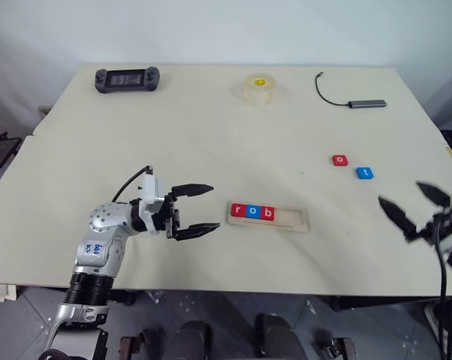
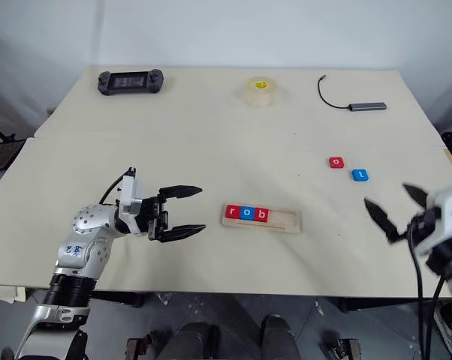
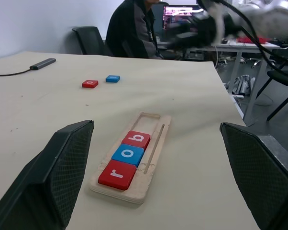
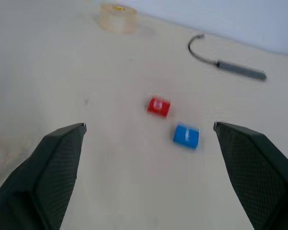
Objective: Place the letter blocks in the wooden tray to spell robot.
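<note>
The red o block (image 1: 339,160) is clear of the blue t block (image 1: 364,173), so my right gripper should keep reaching until its fingers close around the red o block.
The wooden tray (image 1: 269,218) lies near the table's front edge, a little right of centre. Its left part holds a red r block (image 1: 237,211), a blue o block (image 1: 252,212) and a red b block (image 1: 267,214). Two more letter blocks lie loose farther right: a red o (image 1: 340,160) and a blue t (image 1: 365,173). My left gripper (image 1: 196,210) hovers open just left of the tray, pointing at it, with nothing between its fingers. My right gripper (image 1: 415,208) stands open at the table's right edge, empty, facing the two loose blocks (image 4: 171,120).
At the table's far side lie a black handheld console (image 1: 127,79), a round tape roll (image 1: 260,88) and a grey adapter with a black cable (image 1: 355,98). In the left wrist view, a person (image 3: 132,28) sits at a desk beyond the table, with office chairs nearby.
</note>
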{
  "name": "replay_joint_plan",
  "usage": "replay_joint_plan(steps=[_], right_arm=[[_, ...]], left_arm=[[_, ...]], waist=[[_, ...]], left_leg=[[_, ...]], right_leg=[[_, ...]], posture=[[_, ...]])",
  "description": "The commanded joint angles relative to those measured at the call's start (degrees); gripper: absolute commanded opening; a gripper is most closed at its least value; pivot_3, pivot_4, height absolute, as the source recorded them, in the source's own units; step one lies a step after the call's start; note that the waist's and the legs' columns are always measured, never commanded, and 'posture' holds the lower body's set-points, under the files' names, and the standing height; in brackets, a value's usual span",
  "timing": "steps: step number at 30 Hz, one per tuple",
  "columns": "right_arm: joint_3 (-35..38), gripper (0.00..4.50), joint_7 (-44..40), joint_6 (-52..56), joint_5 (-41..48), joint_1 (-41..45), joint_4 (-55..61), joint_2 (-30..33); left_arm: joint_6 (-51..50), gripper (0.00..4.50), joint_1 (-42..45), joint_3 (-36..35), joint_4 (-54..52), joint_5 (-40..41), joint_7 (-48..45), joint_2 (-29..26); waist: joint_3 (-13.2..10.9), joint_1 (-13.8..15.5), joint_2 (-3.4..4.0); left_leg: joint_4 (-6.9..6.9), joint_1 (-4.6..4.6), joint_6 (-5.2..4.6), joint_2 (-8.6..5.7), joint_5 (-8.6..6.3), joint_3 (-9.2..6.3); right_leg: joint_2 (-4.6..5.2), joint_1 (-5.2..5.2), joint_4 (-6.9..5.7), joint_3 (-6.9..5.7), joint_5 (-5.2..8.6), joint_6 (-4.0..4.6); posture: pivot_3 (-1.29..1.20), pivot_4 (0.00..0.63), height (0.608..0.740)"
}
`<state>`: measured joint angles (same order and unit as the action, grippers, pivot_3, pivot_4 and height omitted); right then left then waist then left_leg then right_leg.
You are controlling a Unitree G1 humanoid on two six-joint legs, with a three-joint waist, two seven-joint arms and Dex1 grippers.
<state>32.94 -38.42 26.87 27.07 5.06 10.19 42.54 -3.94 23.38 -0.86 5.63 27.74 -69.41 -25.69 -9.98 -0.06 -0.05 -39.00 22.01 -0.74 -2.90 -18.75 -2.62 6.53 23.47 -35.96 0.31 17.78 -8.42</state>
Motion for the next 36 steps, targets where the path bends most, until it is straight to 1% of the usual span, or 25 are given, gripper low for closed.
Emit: replay_joint_plan(steps=[1,4,7,10,13,18,29,33,36], right_arm=[[-4.67,4.48,2.44,7.91,-0.66,10.43,-9.86,4.1],[-11.77,4.48,4.38,15.53,-4.63,21.05,-19.09,8.22],[-18.67,4.48,3.9,20.57,-8.05,30.27,-27.47,10.11],[-23.39,4.48,3.88,21.99,-11.23,36.89,-34.02,10.01],[-25.71,4.48,4.88,21.54,-13.36,42.28,-39.77,8.64],[-26.88,4.48,3.92,22.45,-14.27,45.47,-42.4,6.89],[-27.49,4.48,2.87,23.92,-15.06,45.45,-40.86,6.11],[-26.71,4.48,2.97,25.67,-13.87,45.71,-39.0,4.27],[-25.13,4.48,4.47,26.3,-13.15,46.88,-39.83,2.07]], left_arm=[[0.34,4.5,0.05,0.4,-0.82,-0.09,0.76,0.73],[0.41,4.5,-0.06,0.48,-1.11,-0.13,1.32,1.12],[0.55,4.5,-0.29,0.42,-1.34,-0.28,1.93,1.18],[0.62,4.5,-0.86,0.27,-1.97,-0.31,2.49,1.15],[0.6,4.5,-1.51,0.25,-2.77,-0.2,2.89,1.09],[0.55,4.5,-2.19,0.33,-3.69,-0.12,3.58,1.07],[0.16,4.5,-3.69,0.16,-5.68,0.18,4.4,0.71],[0.07,4.5,-3.41,0.06,-5.49,0.32,4.3,0.48],[0.11,4.5,-3.42,0.08,-5.38,0.35,4.22,0.45]], waist=[[0.0,0.01,0.0],[-0.01,0.11,0.02],[-0.01,0.03,0.03],[-0.01,-0.04,0.03],[-0.01,-0.08,0.03],[-0.01,-0.02,0.03],[-0.01,-0.06,0.03],[-0.01,-0.09,0.03],[-0.01,-0.18,0.03]], left_leg=[[0.0,0.0,0.0,0.0,0.0,0.01],[0.01,0.1,-0.03,-0.04,0.01,0.02],[0.03,0.19,-0.03,-0.06,0.01,-0.01],[0.09,0.24,-0.04,-0.06,0.0,-0.01],[0.1,0.27,-0.04,-0.07,0.0,0.01],[0.09,0.29,-0.04,-0.08,0.0,0.0],[0.09,0.29,-0.04,-0.08,0.0,0.0],[0.09,0.29,-0.04,-0.08,0.0,0.0],[0.1,0.29,-0.04,-0.07,0.0,0.0]], right_leg=[[0.01,0.0,0.01,0.0,0.0,0.0],[0.03,0.09,0.02,-0.01,0.0,0.0],[0.04,0.18,0.04,-0.04,0.0,0.01],[0.04,0.19,0.11,-0.07,0.0,0.01],[0.04,0.23,0.1,-0.08,0.0,0.01],[0.03,0.23,0.09,-0.1,0.0,0.0],[0.02,0.24,0.05,-0.11,0.0,0.0],[0.02,0.23,0.04,-0.12,0.0,0.0],[0.01,0.24,0.01,-0.11,0.0,0.0]], posture=[[0.0,0.15,0.74],[0.0,0.15,0.74],[0.0,0.15,0.74],[0.0,0.15,0.74],[0.0,0.15,0.74],[0.0,0.15,0.74],[0.0,0.15,0.74],[0.0,0.15,0.74],[0.0,0.15,0.74]])
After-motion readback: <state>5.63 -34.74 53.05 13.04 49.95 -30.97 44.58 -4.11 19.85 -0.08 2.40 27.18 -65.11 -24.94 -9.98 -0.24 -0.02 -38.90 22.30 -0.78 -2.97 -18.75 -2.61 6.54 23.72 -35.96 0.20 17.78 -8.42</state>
